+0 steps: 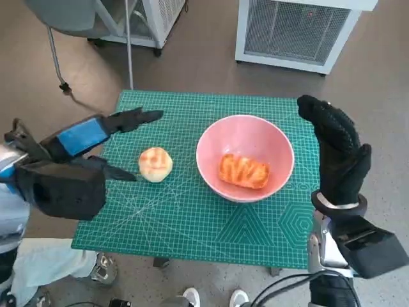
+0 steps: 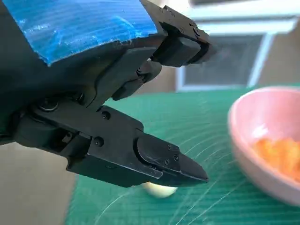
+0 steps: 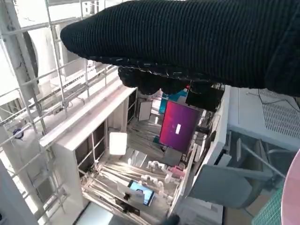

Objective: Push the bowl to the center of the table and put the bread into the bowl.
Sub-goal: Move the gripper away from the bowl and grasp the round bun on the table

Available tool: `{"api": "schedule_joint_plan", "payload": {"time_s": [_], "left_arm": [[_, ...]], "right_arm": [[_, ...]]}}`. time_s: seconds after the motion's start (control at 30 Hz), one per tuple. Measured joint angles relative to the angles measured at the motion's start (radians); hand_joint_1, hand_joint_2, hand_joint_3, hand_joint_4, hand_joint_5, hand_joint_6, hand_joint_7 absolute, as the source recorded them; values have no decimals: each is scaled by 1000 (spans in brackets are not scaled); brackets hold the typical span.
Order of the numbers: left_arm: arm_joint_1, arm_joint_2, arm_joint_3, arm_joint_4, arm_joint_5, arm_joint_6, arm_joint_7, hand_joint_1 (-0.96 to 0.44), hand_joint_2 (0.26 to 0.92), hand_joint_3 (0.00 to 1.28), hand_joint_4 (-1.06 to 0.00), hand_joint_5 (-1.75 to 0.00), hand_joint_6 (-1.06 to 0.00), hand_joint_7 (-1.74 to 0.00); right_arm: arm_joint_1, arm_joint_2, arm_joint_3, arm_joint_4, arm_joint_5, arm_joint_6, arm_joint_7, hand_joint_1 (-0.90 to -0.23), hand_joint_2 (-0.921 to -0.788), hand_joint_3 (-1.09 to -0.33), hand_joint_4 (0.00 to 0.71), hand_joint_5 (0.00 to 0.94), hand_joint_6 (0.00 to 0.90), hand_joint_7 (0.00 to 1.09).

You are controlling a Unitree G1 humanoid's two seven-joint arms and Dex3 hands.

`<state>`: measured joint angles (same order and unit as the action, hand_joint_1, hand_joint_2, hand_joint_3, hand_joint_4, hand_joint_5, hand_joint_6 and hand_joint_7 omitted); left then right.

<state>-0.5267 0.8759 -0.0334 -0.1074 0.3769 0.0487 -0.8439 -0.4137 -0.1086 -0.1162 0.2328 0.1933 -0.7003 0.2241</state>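
Observation:
Open pink space [image 1: 218, 144] can be seen next to the orange bread. The round pale bun [image 1: 155, 164] will therefore come to rest against the bowl's sloping side when I lower it in.
A pink bowl [image 1: 243, 131] stands a little right of the middle of the green cutting mat [image 1: 192, 217]. An orange glazed bread [image 1: 243, 171] lies inside it. A round pale bun [image 1: 155, 164] sits on the mat just left of the bowl. My left hand [image 1: 96, 137] hovers left of the bun, fingers spread and empty, apart from it. My right hand [image 1: 335, 150] is raised beside the bowl's right side, fingers up, holding nothing. The left wrist view shows the left hand [image 2: 117, 117] above the bun [image 2: 159, 190], with the bowl [image 2: 236, 136] and the bread [image 2: 281, 157] beyond.
A white grilled cabinet [image 1: 294, 29] stands behind the table, and a chair base [image 1: 77, 25] at the back left. A person's shoes [image 1: 192, 297] show below the table's near edge. The mat covers the whole tabletop.

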Motion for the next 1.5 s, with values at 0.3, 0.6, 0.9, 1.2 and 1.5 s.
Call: {"api": "schedule_joint_plan", "payload": {"time_s": [0.3,0.6,0.9,1.2,1.5], "left_arm": [[1,0,-55,45,38,27,3,-87,742,2,-8,-3,-247,-44],[-28,-55,-156,158,118,33,48,-69,743,2,-31,-8,-261,-35],[-114,-142,-271,343,227,31,134,-46,743,1,-62,-14,-290,-36],[-191,-224,-362,547,297,6,208,6,753,6,-129,-24,-360,-52],[-250,-269,-430,724,336,-32,237,8,795,24,-273,-43,-448,-69]], "right_arm": [[-6,1,2,11,1,-1,1,-506,-921,-826,269,16,-1,575],[-8,-3,1,13,2,-5,6,-502,-921,-829,269,16,-1,575],[-11,-7,-2,13,3,-6,10,-502,-921,-827,270,17,-1,575],[-9,-13,-3,2,3,-5,14,-502,-921,-825,270,17,-1,575],[-2,-24,-6,-14,3,7,14,-501,-921,-826,270,17,-1,575]]}}
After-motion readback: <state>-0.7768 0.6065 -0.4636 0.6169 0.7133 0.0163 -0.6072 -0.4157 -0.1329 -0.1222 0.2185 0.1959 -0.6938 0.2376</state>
